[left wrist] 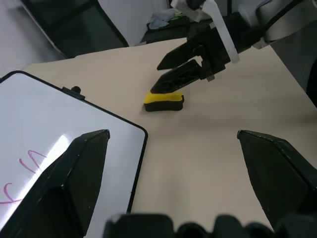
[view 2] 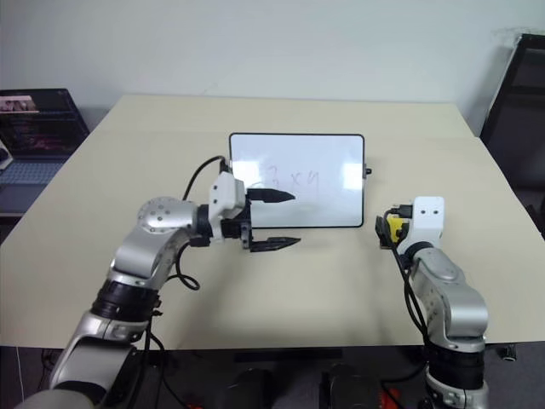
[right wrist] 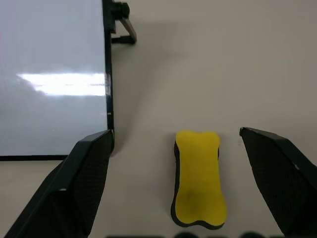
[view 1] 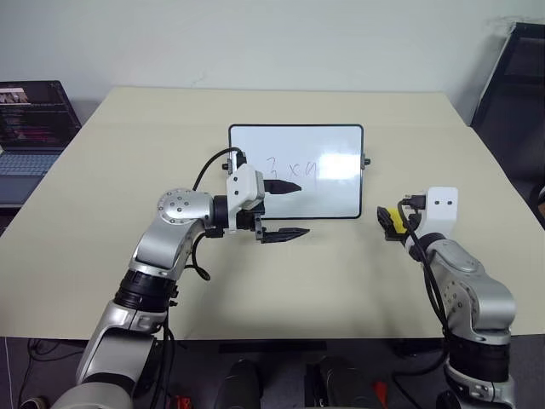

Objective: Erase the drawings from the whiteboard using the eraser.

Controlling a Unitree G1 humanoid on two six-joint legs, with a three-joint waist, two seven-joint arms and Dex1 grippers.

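Note:
I should keep moving my right gripper down, because the yellow eraser's long sides (right wrist: 179, 173) face its open fingers. I should close it once the fingers are on either side of the eraser's narrow middle (right wrist: 199, 173).
The whiteboard (view 1: 332, 192) lies flat in the middle of the table, with the drawings (view 1: 292, 169), a faint reddish "3 x 4", near its centre. My left gripper (view 1: 289, 210) points sideways to the right over the board's near edge, open and empty. To the right of the board, the yellow eraser (right wrist: 198, 178) with its dark underside lies on the table. My right gripper (right wrist: 173, 136) is open around it, one finger on each side, neither touching it. The left wrist view shows the eraser (left wrist: 164, 100) at the right gripper's fingertips (left wrist: 163, 63).
A small black knob (view 1: 366, 159) sticks out of the board's right side, close to the eraser. A laptop (view 1: 30, 119) sits off the table's left edge and dark furniture (view 1: 511, 77) stands at the far right. Bare tabletop (view 1: 341, 281) runs along the near side.

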